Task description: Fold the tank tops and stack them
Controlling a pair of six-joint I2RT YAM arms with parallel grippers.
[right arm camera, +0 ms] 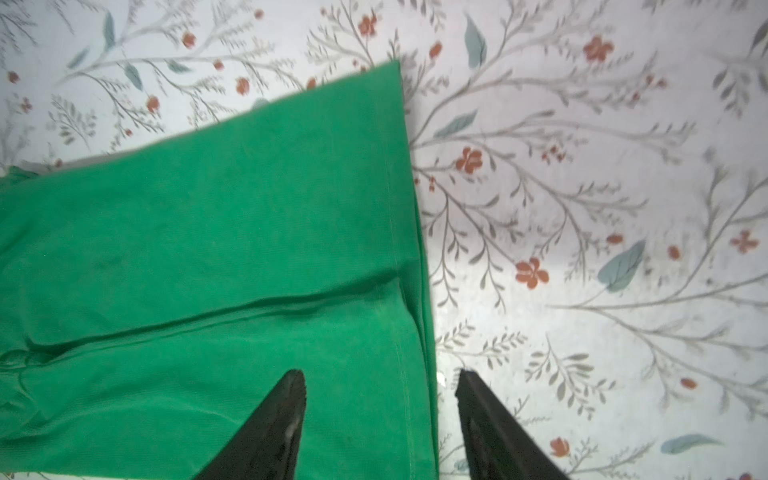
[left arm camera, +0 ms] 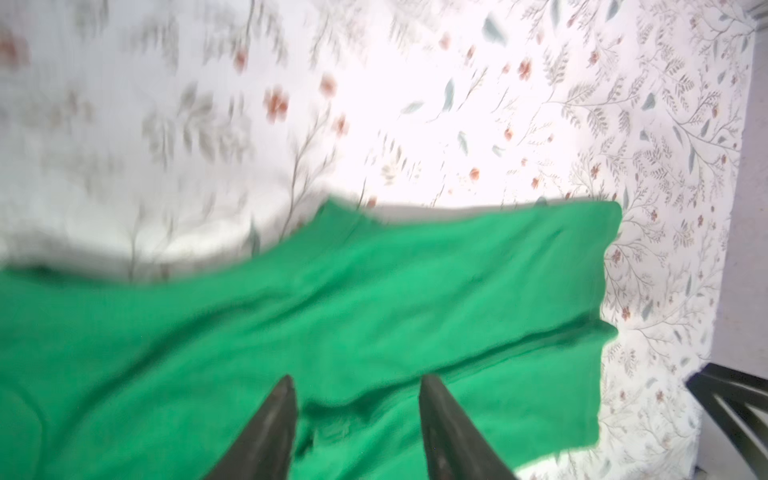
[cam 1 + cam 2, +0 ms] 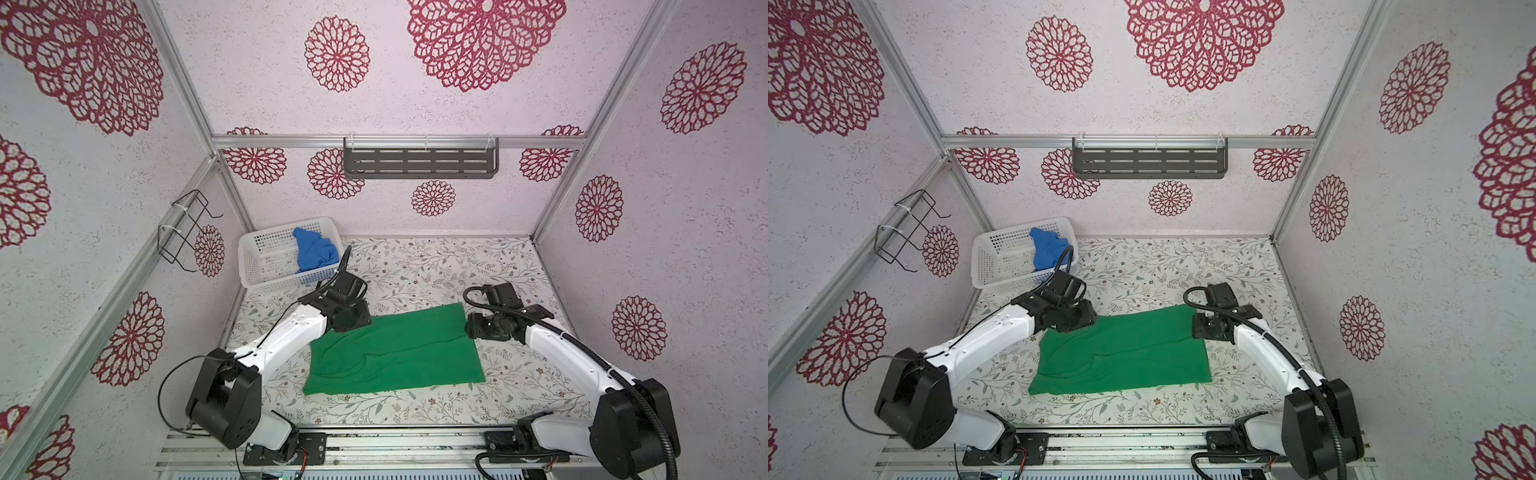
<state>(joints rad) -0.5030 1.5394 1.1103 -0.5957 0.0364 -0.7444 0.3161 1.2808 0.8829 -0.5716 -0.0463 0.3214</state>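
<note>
I can see the green tank top's near edge [image 3: 393,389] lying flat, so I expect the near half to stay in place and the far half to fold over it when I bring its far edge back.
The green tank top [image 3: 395,353] [image 3: 1121,353] lies folded lengthwise into a long band on the flowered table [image 3: 457,266], with a crease running along it. My left gripper [image 3: 351,322] [image 2: 357,380] hangs open just above its far left end, with nothing between the fingers. At the far right corner my right gripper [image 3: 478,328] [image 1: 380,374] is open too; one finger is over the cloth [image 1: 208,249], one over bare table, and the hem runs between them. The blue tank top [image 3: 316,249] [image 3: 1048,249] sits crumpled in the white basket [image 3: 266,257].
The basket stands in the table's back left corner, close behind my left wrist. A black slotted shelf [image 3: 419,158] hangs on the back wall and a wire rack [image 3: 187,228] on the left wall. An aluminium rail [image 3: 395,444] borders the front edge.
</note>
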